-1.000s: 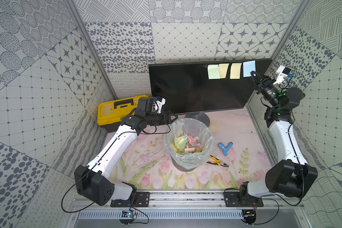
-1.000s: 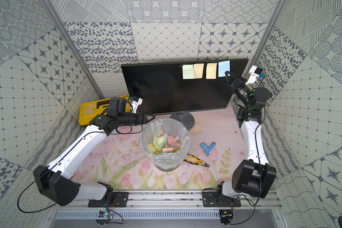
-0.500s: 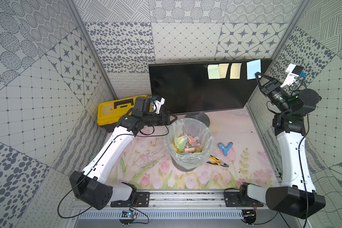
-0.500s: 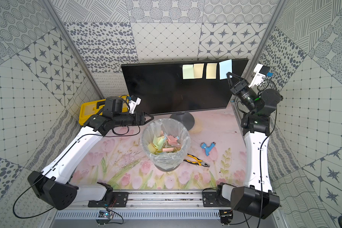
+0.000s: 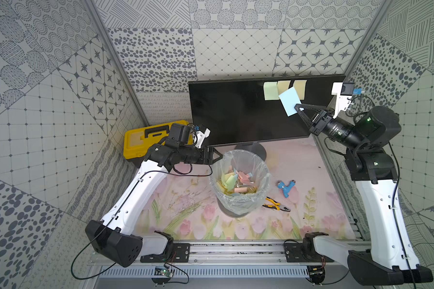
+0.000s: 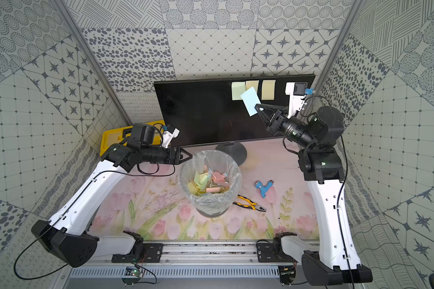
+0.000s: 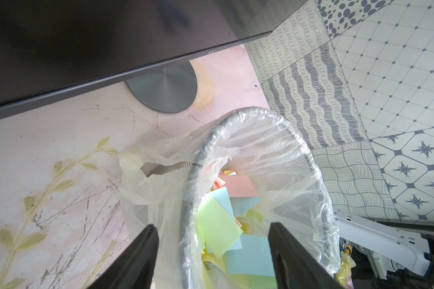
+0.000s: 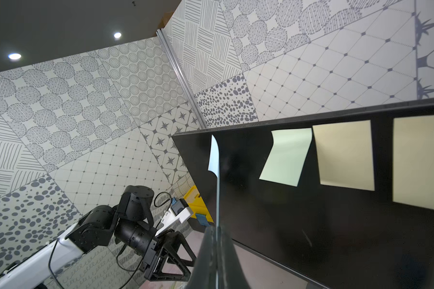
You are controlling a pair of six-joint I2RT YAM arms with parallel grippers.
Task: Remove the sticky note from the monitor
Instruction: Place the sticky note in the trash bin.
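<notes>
The light blue sticky note (image 5: 290, 101) is fully off the screen, so the robot's right gripper should keep going to the bin's opening (image 5: 240, 174) and let go inside it.
The black monitor (image 5: 236, 112) (image 6: 201, 112) stands at the back. My right gripper (image 5: 298, 108) (image 6: 257, 108) is shut on a light blue sticky note (image 5: 289, 100) (image 6: 250, 100), which hangs tilted in front of the screen, off the glass. In the right wrist view the sticky note (image 8: 216, 172) shows edge-on, pinched in the gripper (image 8: 217, 231). One green note (image 5: 270, 91) and two yellow notes (image 5: 301, 88) stay stuck on the screen's upper right. My left gripper (image 5: 220, 157) (image 7: 213, 232) is open, its fingers on either side of the bin's rim (image 7: 203, 155).
A mesh waste bin (image 5: 236, 209) lined with a clear bag holds several discarded notes in front of the monitor's round base (image 5: 257, 150). A yellow toolbox (image 5: 143, 136) sits back left. A blue fitting (image 5: 285, 188) and yellow pliers (image 5: 276, 206) lie right of the bin.
My right gripper has pulled the blue note off the screen's top right corner and swung it left and lower, in front of the screen. The left gripper has barely moved and stays at the bin's rim.
</notes>
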